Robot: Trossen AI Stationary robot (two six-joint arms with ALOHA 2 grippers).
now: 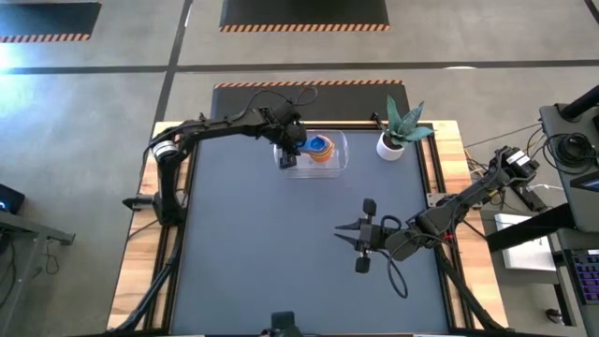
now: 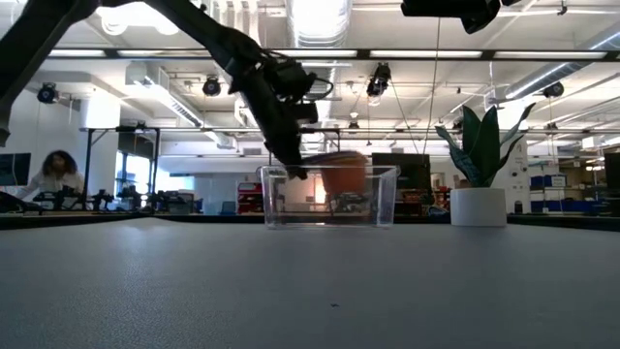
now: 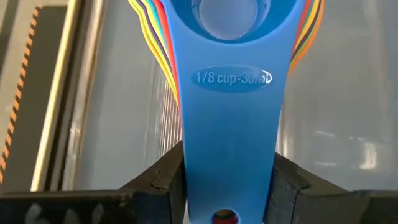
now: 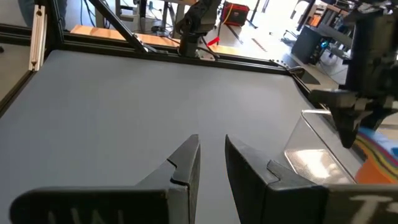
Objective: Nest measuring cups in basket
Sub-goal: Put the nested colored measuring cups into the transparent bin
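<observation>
My left gripper should go on lowering the stack, since the orange cup [image 2: 345,177] is hanging inside the clear basket, above its bottom [image 2: 331,223], until the stack rests there. Then it should let go.
The clear basket [image 1: 335,161] [image 2: 383,199] stands at the table's far middle. Held by my left gripper, a nested stack of measuring cups [image 1: 320,147] [image 2: 344,179] hangs partly inside it, clear of its floor, orange outermost, with the other cups' coloured handles fanning out under the blue cup [image 3: 227,25] on top. My left gripper [image 1: 288,154] [image 2: 294,170] [image 3: 227,180] reaches into the basket's left end and is shut on the blue cup's handle. My right gripper [image 1: 342,234] [image 4: 211,146] hovers over the table's right middle, empty, its fingers a small gap apart. My left gripper pinches the blue cup's flat handle [image 3: 230,155] near its free end, one finger [image 3: 165,183] on each narrow edge. The fingers lie along the handle and come slanting down from the table's left. The cup's bowl sits in the stack of other cups inside the basket.
A white plant pot [image 1: 390,147] [image 2: 478,206] with a spiky green plant stands just right of the basket. Wooden strips and black rails edge the dark table top [image 1: 281,253]. A person sits far off in the room behind the table [image 2: 58,174].
</observation>
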